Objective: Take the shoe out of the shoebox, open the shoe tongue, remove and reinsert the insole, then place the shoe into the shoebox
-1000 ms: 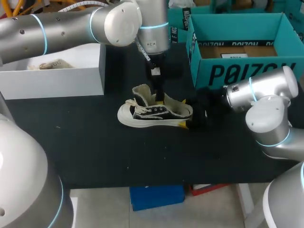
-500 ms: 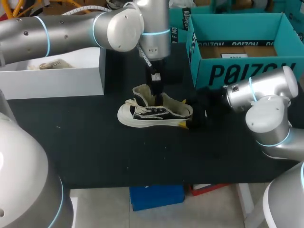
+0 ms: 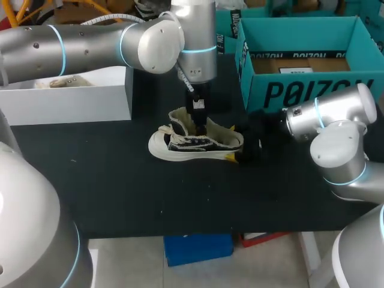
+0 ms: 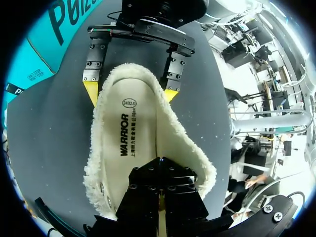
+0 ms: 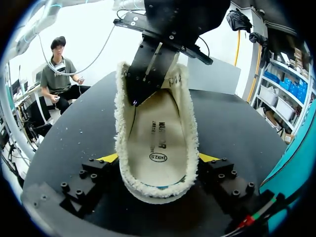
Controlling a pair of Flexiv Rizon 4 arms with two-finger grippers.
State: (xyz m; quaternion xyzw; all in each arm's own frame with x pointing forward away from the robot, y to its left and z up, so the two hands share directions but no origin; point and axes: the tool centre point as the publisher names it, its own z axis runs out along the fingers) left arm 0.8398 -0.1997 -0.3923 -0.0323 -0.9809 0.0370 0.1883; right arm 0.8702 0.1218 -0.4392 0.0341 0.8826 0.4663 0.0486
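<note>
A blue rim (image 5: 162, 187) can be seen at the heel end of the insole, so the cream insole (image 5: 157, 142) will tip up in one piece and show a blue bottom side when I lift it.
A black and white sneaker (image 3: 195, 144) with a fleecy cream lining lies on its sole in the middle of the black table. Its cream insole (image 4: 133, 133) lies flat inside. My left gripper (image 3: 201, 123) comes straight down into the shoe's mouth, fingers shut, tips against the insole (image 5: 155, 138) near the tongue end. My right gripper (image 3: 243, 150) is at the heel, its yellow fingertips (image 5: 109, 158) wide apart and pressing on both sides of the shoe (image 5: 155, 187). The teal shoebox (image 3: 306, 90) stands open at the back right.
A white box (image 3: 66, 102) with cloth in it stands at the back left. The teal shoebox's front wall (image 4: 29, 54) is close behind my right arm. Bare black table lies in front of the shoe.
My left arm has shifted slightly to the right and its gripper has sunk a little deeper into the shoe. The shoe and the right arm have stayed put.
</note>
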